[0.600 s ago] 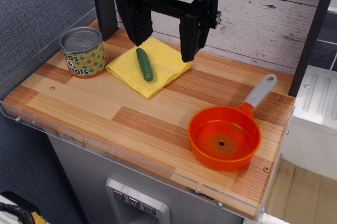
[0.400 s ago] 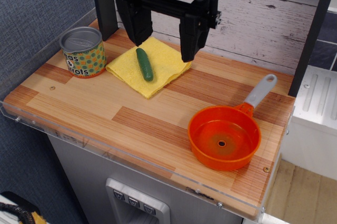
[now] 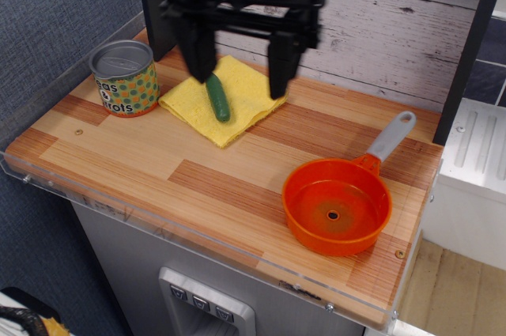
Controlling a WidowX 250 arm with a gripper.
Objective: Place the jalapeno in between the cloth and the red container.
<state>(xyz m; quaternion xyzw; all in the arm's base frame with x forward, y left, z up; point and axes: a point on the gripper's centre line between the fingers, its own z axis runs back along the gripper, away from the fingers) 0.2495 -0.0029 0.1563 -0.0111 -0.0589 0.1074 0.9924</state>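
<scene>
The yellow cloth is folded flat under the dark green jalapeno. The cloth will stay behind, still folded, when I pick up the jalapeno.
The dark green jalapeno lies on the folded yellow cloth at the back left of the wooden table. The orange-red saucepan with a grey handle stands empty at the front right. My black gripper hangs open above the cloth, its left finger just over the jalapeno's far end and its right finger over the cloth's right part. The jaws are wide apart and hold nothing.
A polka-dotted tin can stands left of the cloth. A black post rises behind the can, and a wooden wall runs along the back. Bare tabletop lies between the cloth and the saucepan.
The gripper has shifted slightly left and lower over the cloth, closer to the jalapeno. The jalapeno, cloth, can and saucepan have not moved.
</scene>
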